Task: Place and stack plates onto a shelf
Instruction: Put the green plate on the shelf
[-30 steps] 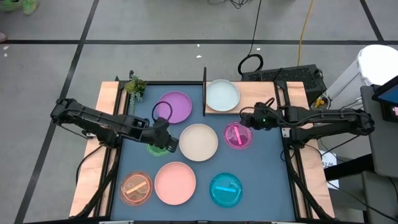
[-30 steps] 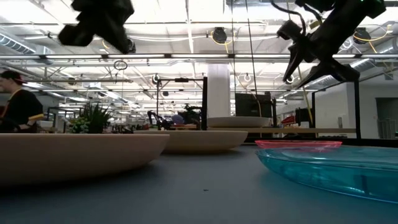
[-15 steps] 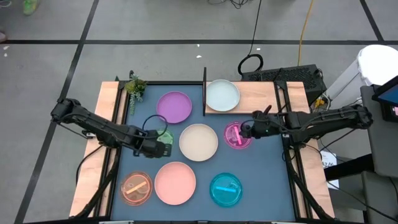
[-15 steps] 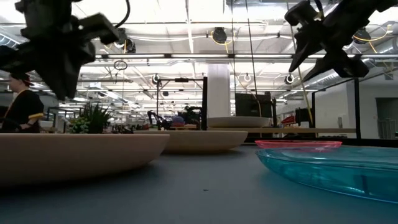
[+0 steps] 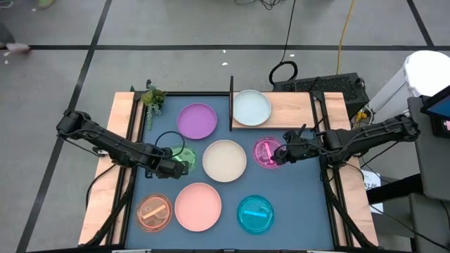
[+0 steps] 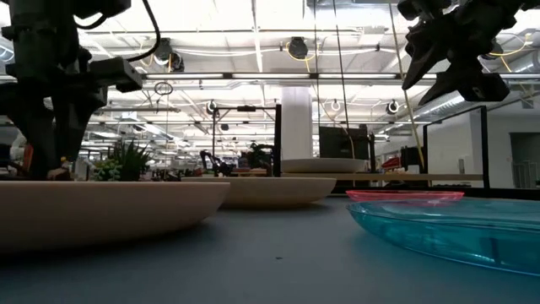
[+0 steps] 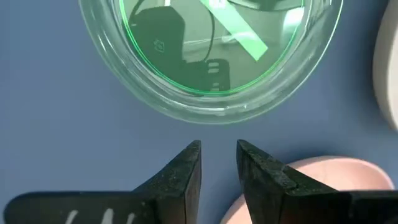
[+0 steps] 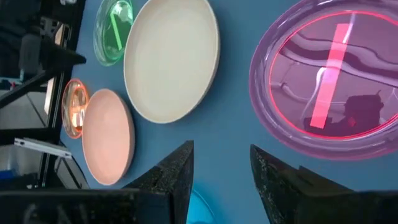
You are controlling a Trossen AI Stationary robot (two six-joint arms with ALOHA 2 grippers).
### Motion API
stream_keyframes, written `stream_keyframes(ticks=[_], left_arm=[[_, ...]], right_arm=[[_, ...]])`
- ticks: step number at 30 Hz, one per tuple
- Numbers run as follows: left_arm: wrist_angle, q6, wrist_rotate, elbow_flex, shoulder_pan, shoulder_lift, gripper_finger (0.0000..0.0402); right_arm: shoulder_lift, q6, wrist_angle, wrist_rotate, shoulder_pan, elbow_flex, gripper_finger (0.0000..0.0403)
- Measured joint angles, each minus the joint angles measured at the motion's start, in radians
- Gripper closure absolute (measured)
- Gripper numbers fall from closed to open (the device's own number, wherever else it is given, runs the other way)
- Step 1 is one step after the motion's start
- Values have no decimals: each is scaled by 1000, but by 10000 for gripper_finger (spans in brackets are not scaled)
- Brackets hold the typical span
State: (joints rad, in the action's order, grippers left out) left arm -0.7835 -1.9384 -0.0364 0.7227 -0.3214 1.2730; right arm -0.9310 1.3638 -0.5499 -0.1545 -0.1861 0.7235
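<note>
My left gripper should go on moving to where clear mat [image 7: 59, 106] borders the green dish's rim [image 7: 118, 76] away from the cream plate, before its open fingers are on both sides of that rim.
On the dark blue mat lie a green dish [image 5: 183, 157], a purple plate [image 5: 197, 121], a cream plate [image 5: 224, 160], a magenta dish [image 5: 266, 152], a pink plate [image 5: 198, 206], an orange dish [image 5: 154, 213] and a cyan dish [image 5: 255, 214]. A pale mint plate [image 5: 251, 107] sits on the shelf [image 5: 288, 109]. My left gripper [image 7: 217, 155] points down at the mat beside the green dish's [image 7: 211, 56] rim, slightly open and holding nothing. My right gripper [image 8: 221, 165] hovers open just right of the magenta dish [image 8: 329, 87].
A small potted plant [image 5: 152, 98] stands at the mat's far left corner. The shelf's black upright panel [image 5: 231, 104] rises between the purple plate and the mint plate. Wooden boards flank the mat on both sides. Bare mat lies between the dishes.
My left gripper has come down toward the mat, shifted off the green dish toward the table's left and near edges, and rolled about its own axis. My right gripper has swung toward the near edge, from beyond the magenta dish to its right side.
</note>
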Motion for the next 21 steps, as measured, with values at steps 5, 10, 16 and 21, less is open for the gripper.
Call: stream_keyframes(ticks=[5, 10, 16, 21], left_arm=[[-64, -69, -42, -51, 5, -71, 295], [-80, -87, -64, -131, 25, -178, 295], [-80, -84, -69, -216, 64, -284, 261], [-73, -76, -85, -259, 85, -314, 216]], right_arm=[[0, -13, 0, -4, -20, 0, 261], [0, -32, -1, -7, -20, 0, 261], [0, -45, 0, -26, -20, 0, 261], [0, -49, 0, -33, -20, 0, 261]])
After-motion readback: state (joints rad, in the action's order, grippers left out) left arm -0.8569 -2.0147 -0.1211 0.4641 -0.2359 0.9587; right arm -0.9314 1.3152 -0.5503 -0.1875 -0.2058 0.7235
